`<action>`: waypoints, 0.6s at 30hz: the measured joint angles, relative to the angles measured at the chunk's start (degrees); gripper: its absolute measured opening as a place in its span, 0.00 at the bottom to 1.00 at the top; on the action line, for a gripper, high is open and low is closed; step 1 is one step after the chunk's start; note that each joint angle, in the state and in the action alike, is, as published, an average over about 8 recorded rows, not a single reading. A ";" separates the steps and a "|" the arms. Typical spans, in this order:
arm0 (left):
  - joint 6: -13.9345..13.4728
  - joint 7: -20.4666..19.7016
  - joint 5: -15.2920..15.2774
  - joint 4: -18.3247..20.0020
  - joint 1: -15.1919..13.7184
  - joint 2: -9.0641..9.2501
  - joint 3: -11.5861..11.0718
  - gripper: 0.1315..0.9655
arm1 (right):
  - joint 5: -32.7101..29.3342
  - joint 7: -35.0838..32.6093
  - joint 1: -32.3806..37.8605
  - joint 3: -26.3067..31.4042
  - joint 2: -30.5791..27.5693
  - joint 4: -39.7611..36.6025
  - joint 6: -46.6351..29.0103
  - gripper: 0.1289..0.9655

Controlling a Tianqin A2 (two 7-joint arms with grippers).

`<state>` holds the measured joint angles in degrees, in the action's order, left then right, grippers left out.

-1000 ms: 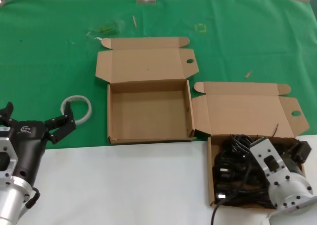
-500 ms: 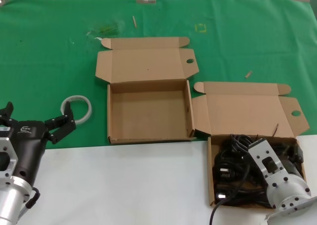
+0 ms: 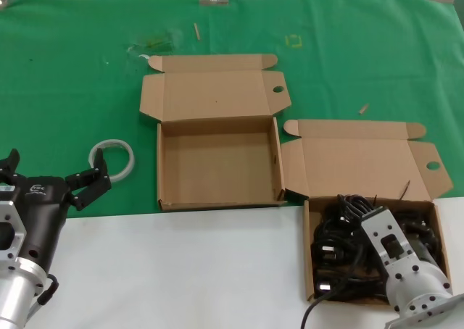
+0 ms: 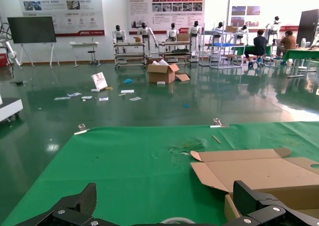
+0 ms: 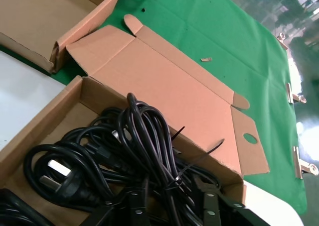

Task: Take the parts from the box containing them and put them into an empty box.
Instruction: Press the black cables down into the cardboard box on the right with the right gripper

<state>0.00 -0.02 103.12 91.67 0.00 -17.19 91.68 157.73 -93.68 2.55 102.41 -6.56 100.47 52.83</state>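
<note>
I see a zip tie [image 5: 177, 179] pulling the loops tight together, so I expect the looped bundle [image 5: 149, 136] to come away from the other cords in one piece when I lift.
The parts, black power cords [image 3: 335, 236], lie tangled in the right cardboard box [image 3: 307, 251]. In the right wrist view the cords [image 5: 139, 131] form a looped bundle tied with a zip tie, with a plug [image 5: 55, 170] off to one side. My right gripper [image 3: 360, 217] is down inside that box. It is closing [image 5: 172, 203], and its two fingers stand either side of the tied bundle. The empty box [image 3: 217, 166] stands open to the left of the full one. My left gripper [image 3: 49, 171] waits open at the near left, holding nothing [image 4: 164, 198].
A white ring of tape [image 3: 112, 159] lies on the green cloth [image 3: 65, 90] just beyond my left gripper. Both boxes have lids folded back. White table surface [image 3: 181, 271] runs along the near side. Small scraps lie on the far cloth.
My right gripper has shifted left and sunk deeper into the cords in the right box. The left arm has not moved.
</note>
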 joint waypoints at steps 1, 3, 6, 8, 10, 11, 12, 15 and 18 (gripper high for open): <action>0.00 0.00 0.00 0.00 0.00 0.00 0.00 1.00 | 0.00 0.36 -0.09 0.13 0.00 0.05 -0.01 0.32; 0.00 0.00 0.00 0.00 0.00 0.00 0.00 1.00 | 0.00 1.12 -0.25 0.42 0.00 0.14 -0.03 0.26; 0.00 0.00 0.00 0.00 0.00 0.00 0.00 1.00 | 0.00 2.25 -0.41 0.93 0.00 0.25 -0.09 0.22; 0.00 0.00 0.00 0.00 0.00 0.00 0.00 1.00 | 0.00 3.00 -0.51 1.29 0.00 0.33 -0.14 0.18; 0.00 0.00 0.00 0.00 0.00 0.00 0.00 1.00 | 0.00 3.68 -0.60 1.62 0.00 0.44 -0.18 0.14; 0.00 0.00 0.00 0.00 0.00 0.00 0.00 1.00 | 0.00 3.97 -0.65 1.75 0.00 0.52 -0.20 0.12; 0.00 0.00 0.00 0.00 0.00 0.00 0.00 1.00 | 0.00 4.22 -0.70 1.86 -0.01 0.62 -0.23 0.10; 0.00 0.00 0.00 0.00 0.00 0.00 0.00 1.00 | 0.00 4.73 -0.86 2.01 -0.01 1.06 -0.27 0.10; 0.00 0.00 0.00 0.00 0.00 0.00 0.00 1.00 | 0.00 4.89 -1.02 1.95 0.00 1.78 -0.19 0.08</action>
<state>0.00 -0.02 103.12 91.67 0.00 -17.19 91.68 157.74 -88.79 1.53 104.36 -6.56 102.24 52.64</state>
